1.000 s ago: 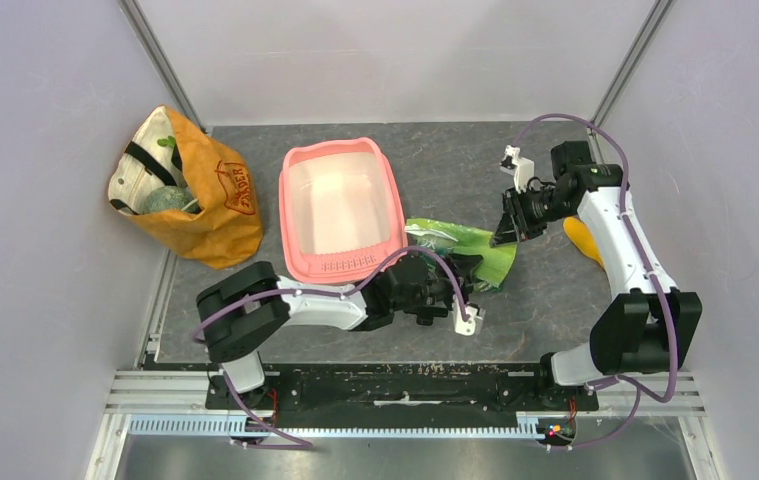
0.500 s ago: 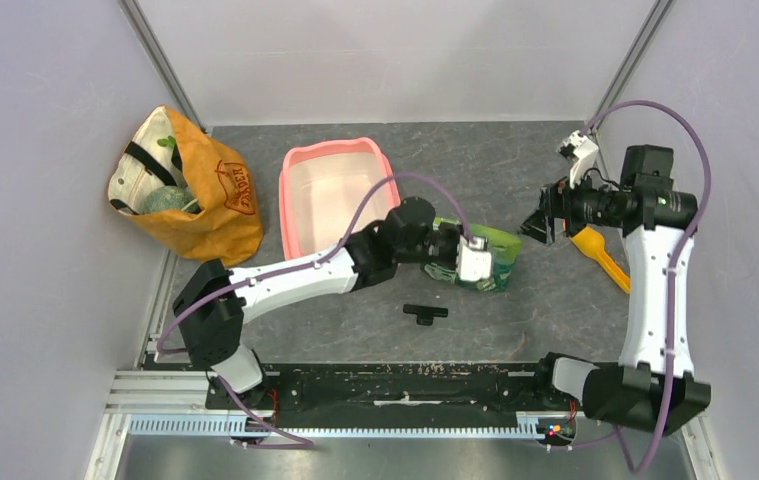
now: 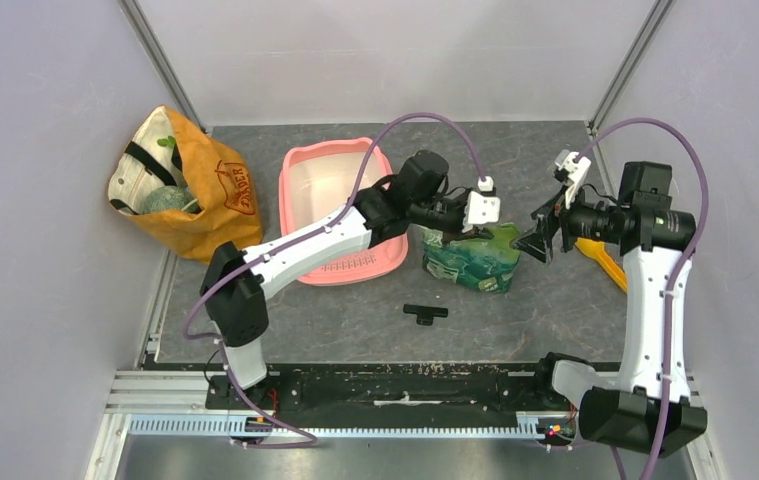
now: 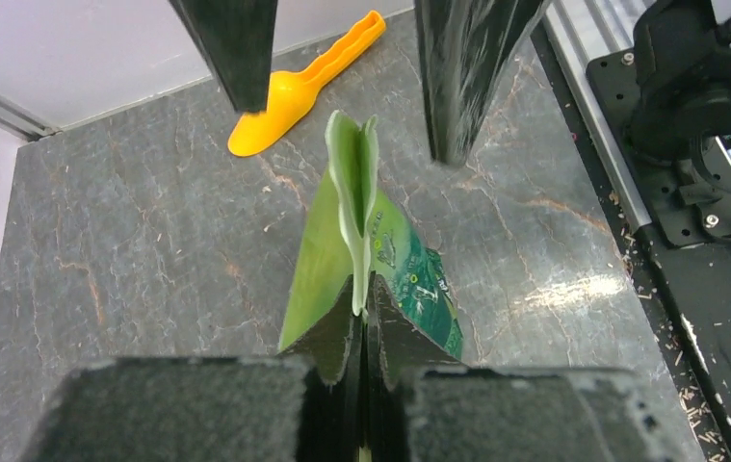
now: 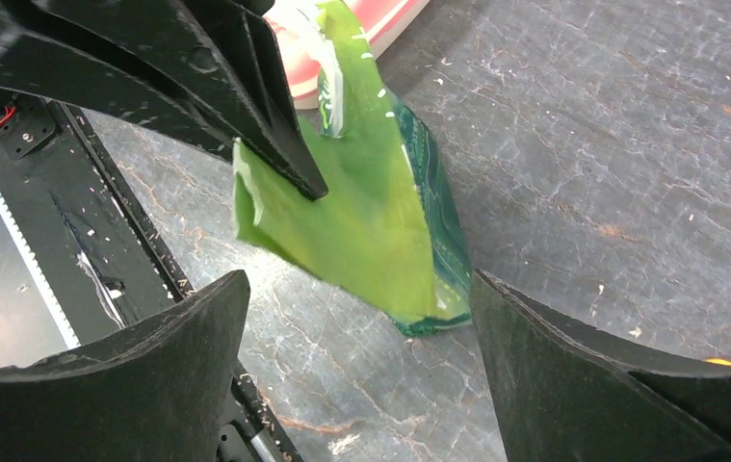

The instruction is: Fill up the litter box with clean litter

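Note:
My left gripper is pinching the green bag mid-seam [image 4: 359,283]. My right gripper should therefore hold one end of the bag while my left gripper takes the end [image 5: 333,94] beside the litter box.
The pink litter box [image 3: 287,200] lies at back centre, its near right corner under my left arm. To its right a glossy green foil bag [image 3: 473,260] stands upright on the table. My left gripper [image 3: 453,226] is shut on the bag's top seam [image 4: 359,289]. My right gripper [image 3: 538,232] stands wide open just right of the bag, and its fingers [image 4: 462,67] flank the seam's far end. In the right wrist view the bag [image 5: 371,212] hangs ahead of my open gripper [image 5: 356,284]. No litter shows.
An orange scoop [image 3: 600,258] lies by the right wall, behind my right gripper. An orange-tan fabric bag [image 3: 190,195] stands at the back left. A small black part [image 3: 425,313] lies on the table in front of the green bag.
My left arm has closed on the green bag's top. My right gripper has opened wide and risen at the bag's right end.

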Controlling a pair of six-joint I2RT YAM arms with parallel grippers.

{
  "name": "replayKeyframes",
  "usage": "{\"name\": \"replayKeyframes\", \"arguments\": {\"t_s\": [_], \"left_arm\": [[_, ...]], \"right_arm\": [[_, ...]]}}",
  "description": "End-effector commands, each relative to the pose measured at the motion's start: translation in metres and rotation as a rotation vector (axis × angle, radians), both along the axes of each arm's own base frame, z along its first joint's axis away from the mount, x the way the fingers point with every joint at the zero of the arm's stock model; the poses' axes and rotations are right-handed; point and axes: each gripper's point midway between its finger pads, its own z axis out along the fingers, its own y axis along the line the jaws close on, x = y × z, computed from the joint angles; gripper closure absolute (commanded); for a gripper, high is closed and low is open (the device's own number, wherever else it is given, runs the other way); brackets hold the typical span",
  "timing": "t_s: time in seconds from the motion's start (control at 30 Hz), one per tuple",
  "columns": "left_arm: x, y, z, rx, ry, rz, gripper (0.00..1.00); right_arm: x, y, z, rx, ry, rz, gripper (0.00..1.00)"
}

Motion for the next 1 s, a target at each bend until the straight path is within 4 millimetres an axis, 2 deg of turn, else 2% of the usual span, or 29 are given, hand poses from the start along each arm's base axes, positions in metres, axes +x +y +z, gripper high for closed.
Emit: {"name": "replayKeyframes", "arguments": {"t_s": [0.0, 0.17, 0.27, 0.33, 0.43, 0.47, 0.53, 0.57, 0.6, 0.7, 0.87, 0.97], "left_arm": [[-0.012, -0.016, 0.049, -0.091, 0.060, -0.065, 0.98], [-0.008, -0.022, 0.061, -0.105, 0.089, -0.048, 0.98], [-0.009, -0.025, 0.069, -0.111, 0.133, -0.042, 0.98], [-0.010, -0.026, 0.074, -0.114, 0.166, -0.033, 0.98], [-0.011, -0.024, 0.078, -0.111, 0.202, -0.012, 0.98], [-0.010, -0.023, 0.079, -0.105, 0.215, 0.003, 0.94], [-0.005, -0.015, 0.080, -0.087, 0.232, 0.037, 0.65], [-0.002, -0.007, 0.078, -0.067, 0.232, 0.050, 0.52], [0.004, 0.002, 0.077, -0.054, 0.227, 0.071, 0.31], [0.027, 0.038, 0.057, -0.004, 0.208, 0.122, 0.18], [0.067, 0.091, 0.021, 0.044, 0.029, 0.237, 0.15], [0.073, 0.107, 0.005, 0.101, 0.064, 0.250, 0.17]], "right_arm": [[0.015, 0.004, -0.003, 0.028, -0.052, 0.087, 0.10], [0.014, 0.012, -0.012, 0.042, -0.040, 0.141, 0.20], [0.015, 0.011, -0.021, 0.032, -0.041, 0.141, 0.30], [0.016, 0.011, -0.026, 0.027, -0.044, 0.142, 0.42], [0.022, 0.010, -0.029, 0.028, -0.051, 0.124, 0.70], [0.024, 0.010, -0.030, 0.030, -0.053, 0.121, 0.81], [0.028, 0.010, -0.029, 0.039, -0.056, 0.120, 1.00], [0.028, 0.010, -0.028, 0.042, -0.057, 0.121, 1.00], [0.029, 0.010, -0.027, 0.048, -0.057, 0.125, 1.00], [0.028, 0.013, -0.025, 0.064, -0.063, 0.140, 1.00], [0.028, 0.015, -0.022, 0.072, -0.078, 0.154, 1.00], [0.029, 0.014, -0.022, 0.066, -0.081, 0.151, 1.00]]}}
